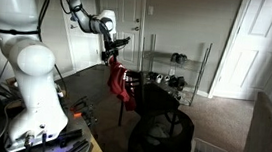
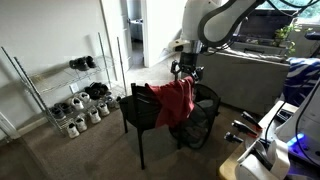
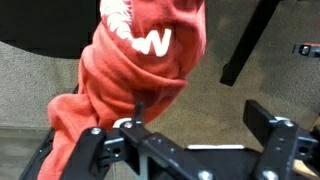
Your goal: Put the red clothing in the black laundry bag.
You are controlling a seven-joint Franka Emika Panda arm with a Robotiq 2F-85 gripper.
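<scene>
My open gripper needs to shift before it closes, because carpet shows in the gap [image 3: 203, 122] between its fingers and only one finger touches the red clothing. I should move over its lettered part [image 3: 150, 42] first.
The red clothing [image 1: 117, 82] with white lettering hangs over the back of a black chair in both exterior views [image 2: 172, 100]. It fills the upper left of the wrist view [image 3: 125, 75]. My gripper [image 1: 114, 47] [image 2: 185, 68] is right above its top end. In the wrist view the jaws [image 3: 200, 115] stand wide apart with bare carpet between them. The cloth lies against the left finger only. The black laundry bag [image 1: 160, 139] [image 2: 203, 122] stands open on the floor beside the chair, below the clothing.
The black chair [image 1: 142, 99] [image 2: 138, 108] stands on the carpet next to the bag. A wire shoe rack [image 1: 177, 70] [image 2: 80, 95] stands by the wall. A white door [image 1: 257, 48] and a sofa [image 2: 245, 75] border the floor area.
</scene>
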